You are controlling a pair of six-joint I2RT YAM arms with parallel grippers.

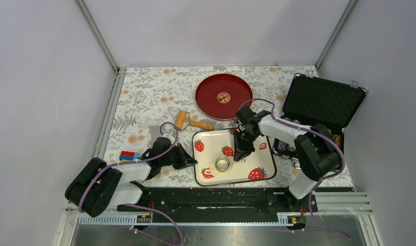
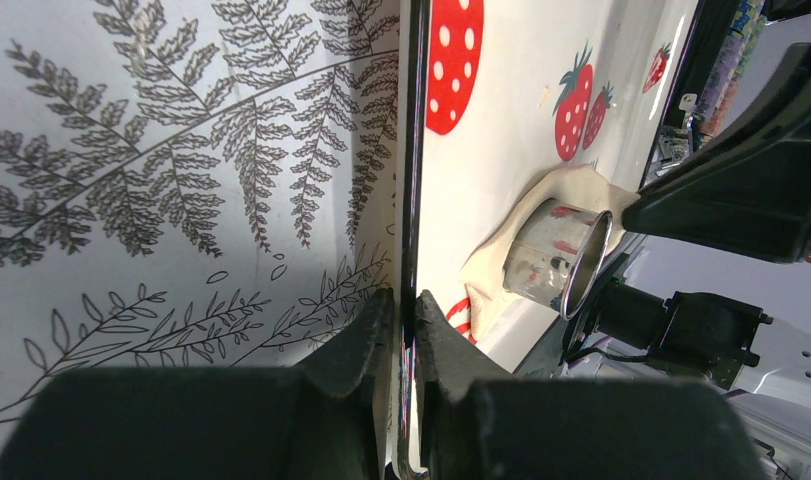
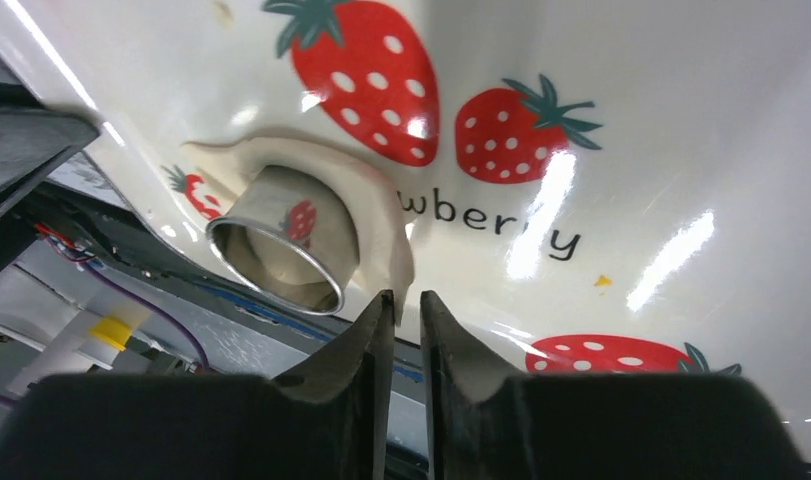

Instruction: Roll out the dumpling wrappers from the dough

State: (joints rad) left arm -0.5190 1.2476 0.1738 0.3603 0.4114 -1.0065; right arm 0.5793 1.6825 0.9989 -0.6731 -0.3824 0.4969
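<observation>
The dough's tip is between my right gripper's narrow fingers. Next, I open the fingers to let it go, put them on both sides of the dough's edge (image 3: 379,205) around the cutter again and lift it.
The dough (image 1: 214,166) lies as a flattened ragged cream patch at the front of the strawberry tray (image 1: 236,180). A metal ring cutter (image 1: 222,164) stands on it. My left gripper (image 1: 191,160) is shut on the tray's left rim (image 2: 411,200), dough (image 2: 556,190) and cutter (image 2: 556,262) lying off to the right in the left wrist view. My right gripper (image 1: 241,156) hangs low over the tray. Its jaws (image 3: 401,298) stand a narrow gap apart with the dough's edge (image 3: 381,215) between their tips, just beside the cutter (image 3: 281,250). Dumpling wrappers are out of view.
A tan wooden roller (image 1: 187,120) lies behind the tray's left corner. A red plate (image 1: 223,96) sits further back. An open black case (image 1: 321,100) stands at the right. Coloured toy bricks (image 1: 126,155) lie by the left arm.
</observation>
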